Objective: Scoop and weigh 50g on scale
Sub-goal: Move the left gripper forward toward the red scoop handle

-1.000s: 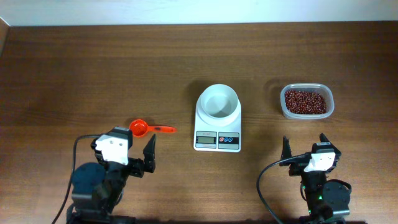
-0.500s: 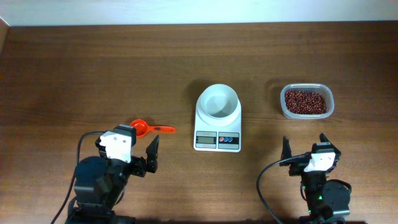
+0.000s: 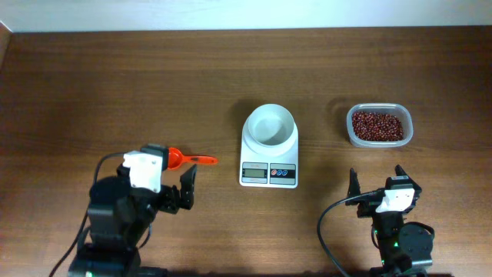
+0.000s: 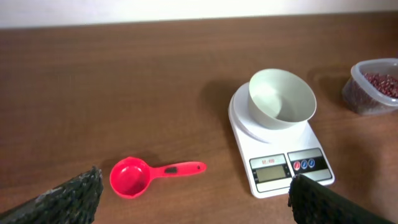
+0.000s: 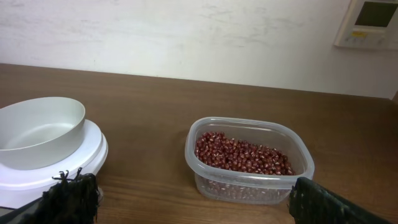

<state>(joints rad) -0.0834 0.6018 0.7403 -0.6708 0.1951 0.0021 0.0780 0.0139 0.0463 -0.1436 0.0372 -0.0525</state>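
Next, I tip my left gripper down and turn its fingers across the handle (image 4: 180, 168) before I close them, because the red scoop's handle (image 3: 202, 160) runs along my left gripper's opening.
A red scoop (image 3: 188, 160) lies on the table left of the scale (image 3: 268, 172), its handle pointing right. The scale carries an empty round white bowl (image 3: 269, 125). My left gripper (image 3: 171, 171) is open just near of the scoop, and its wrist covers part of the scoop's cup from above. In the left wrist view the scoop (image 4: 149, 175) lies ahead between the fingers, closer to the left one, with the scale (image 4: 280, 163) at right. My right gripper (image 3: 376, 175) stands open, nothing in it, near of a clear tub of red beans (image 3: 377, 125).
In the right wrist view the tub of beans (image 5: 249, 158) sits straight ahead and the bowl (image 5: 40, 132) is at the left. A white wall runs behind the table's far edge (image 3: 246, 31).
My left arm has moved forward and slightly right toward the scoop, and its wrist now overlaps the scoop's cup from above. The right arm has not moved.
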